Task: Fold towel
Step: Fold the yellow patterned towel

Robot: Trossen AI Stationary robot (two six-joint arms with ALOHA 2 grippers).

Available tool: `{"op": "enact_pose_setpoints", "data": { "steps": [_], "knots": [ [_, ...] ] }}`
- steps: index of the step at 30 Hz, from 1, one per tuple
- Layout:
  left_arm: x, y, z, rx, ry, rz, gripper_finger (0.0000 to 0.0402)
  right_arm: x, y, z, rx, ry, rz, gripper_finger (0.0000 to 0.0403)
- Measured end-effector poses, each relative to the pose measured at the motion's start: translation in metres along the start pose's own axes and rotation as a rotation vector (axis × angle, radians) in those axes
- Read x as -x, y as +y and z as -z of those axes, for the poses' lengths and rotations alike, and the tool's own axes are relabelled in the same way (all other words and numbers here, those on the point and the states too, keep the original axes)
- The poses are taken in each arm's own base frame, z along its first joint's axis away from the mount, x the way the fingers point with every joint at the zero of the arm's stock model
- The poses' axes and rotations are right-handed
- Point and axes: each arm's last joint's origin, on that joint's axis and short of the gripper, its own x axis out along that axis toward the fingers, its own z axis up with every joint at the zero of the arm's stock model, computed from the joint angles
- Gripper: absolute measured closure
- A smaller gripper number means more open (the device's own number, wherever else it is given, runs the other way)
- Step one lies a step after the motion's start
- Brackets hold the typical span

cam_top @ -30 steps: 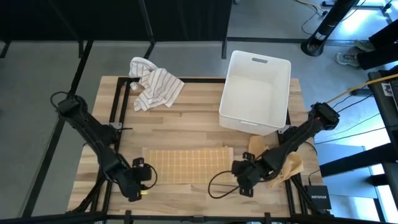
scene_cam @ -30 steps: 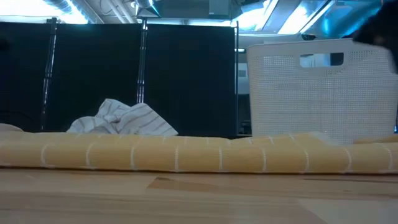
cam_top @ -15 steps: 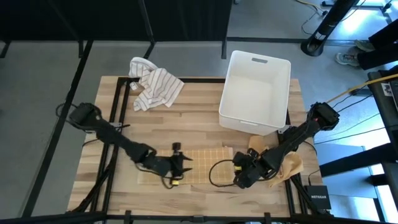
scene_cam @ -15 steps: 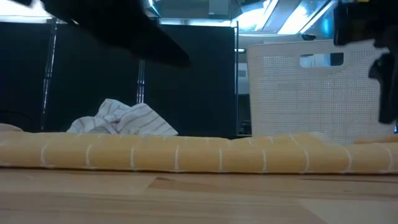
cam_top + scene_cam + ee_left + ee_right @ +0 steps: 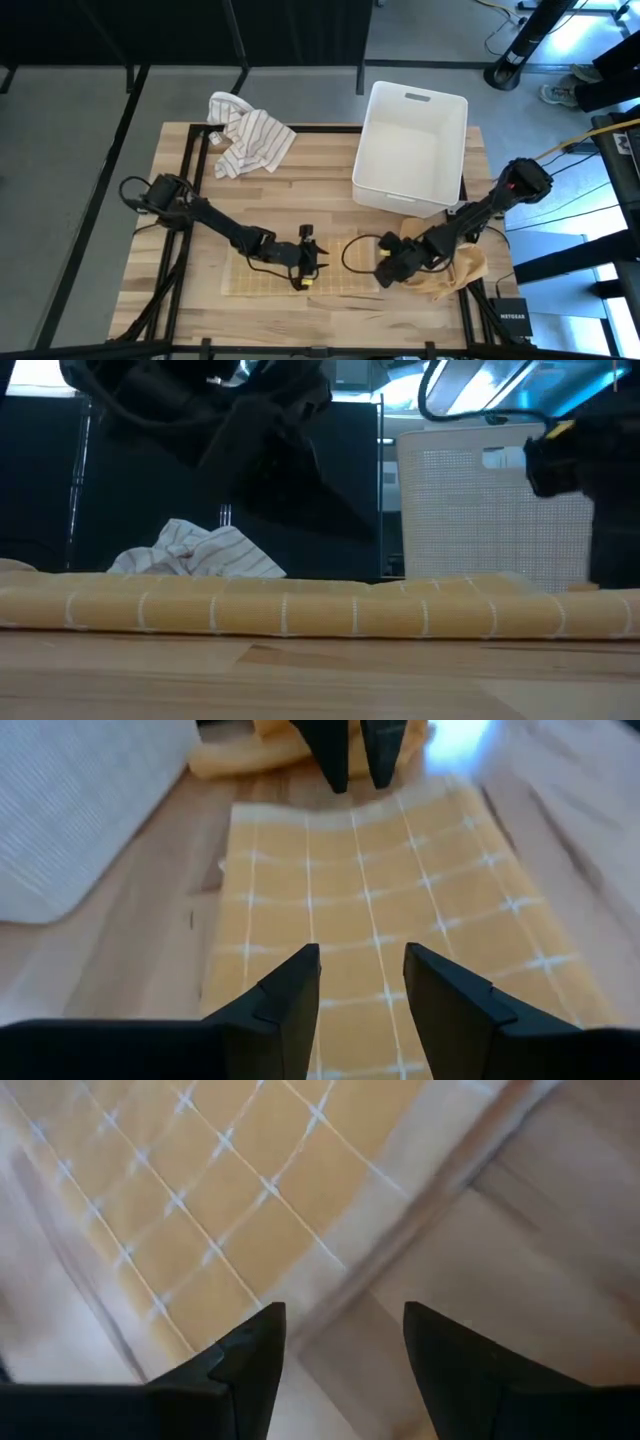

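Note:
The towel is lying as a flat folded strip [image 5: 256, 279], so its near end [image 5: 364, 283] will open up between the layers and fold over the rest of the towel when I move it across.
The towel [image 5: 255, 278] is yellow with a white grid. It lies flat as a long folded strip near the table's front edge, and shows in the low view as a low band [image 5: 300, 610]. My left gripper [image 5: 320, 262] hangs open over the strip's right half; in its wrist view [image 5: 360, 985] the cloth runs on below the fingers. My right gripper [image 5: 381, 272] stands open at the towel's right end. Its wrist view [image 5: 345, 1365] looks down on the towel's edge [image 5: 330, 1270] and bare wood. Neither gripper touches the towel.
A white basket [image 5: 410, 145] stands at the back right and fills the right of the low view [image 5: 490, 510]. A striped cloth [image 5: 250, 138] lies bunched at the back left. A second yellow cloth [image 5: 455, 272] lies crumpled at the right edge, behind my right gripper.
My left gripper has swung from the table's near left corner toward the right, out over the towel, sinking and rolling as it went. My right gripper has come down a little at the towel's right end and has rolled. The towel has stayed flat where it was.

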Motion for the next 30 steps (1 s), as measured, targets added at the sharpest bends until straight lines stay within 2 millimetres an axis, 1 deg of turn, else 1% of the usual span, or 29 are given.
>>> {"op": "enact_pose_setpoints", "data": {
  "steps": [3,9,15,18,23,25,27,30],
  "knots": [
    [-0.002,-0.003,0.006,0.002,0.024,0.004,0.0263,-0.008,-0.009,0.001,-0.077,-0.041,-0.028,0.0196],
    [-0.008,-0.011,0.018,-0.007,0.06,0.015,0.0263,-0.013,-0.018,0.004,-0.185,-0.082,-0.034,0.0196],
    [-0.018,-0.013,0.034,-0.021,0.103,0.011,0.0263,-0.027,-0.017,0.005,-0.197,-0.138,-0.042,0.0196],
    [-0.02,-0.013,0.037,-0.016,0.105,0.005,0.0264,-0.034,-0.014,0.005,-0.195,-0.168,-0.066,0.0196],
    [-0.021,-0.013,0.037,-0.016,0.107,0.008,0.0264,-0.036,-0.013,0.003,-0.161,-0.219,-0.084,0.0199],
    [-0.021,-0.013,0.038,-0.015,0.108,0.009,0.0264,-0.036,-0.012,0.003,-0.156,-0.234,-0.091,0.0208],
    [-0.021,-0.013,0.038,-0.009,0.11,0.009,0.0264,-0.036,-0.012,0.002,-0.156,-0.244,-0.097,0.0226],
    [-0.021,-0.013,0.038,-0.008,0.112,0.009,0.0264,-0.036,-0.01,0.002,-0.118,-0.253,-0.112,0.0269]
  ]
}}
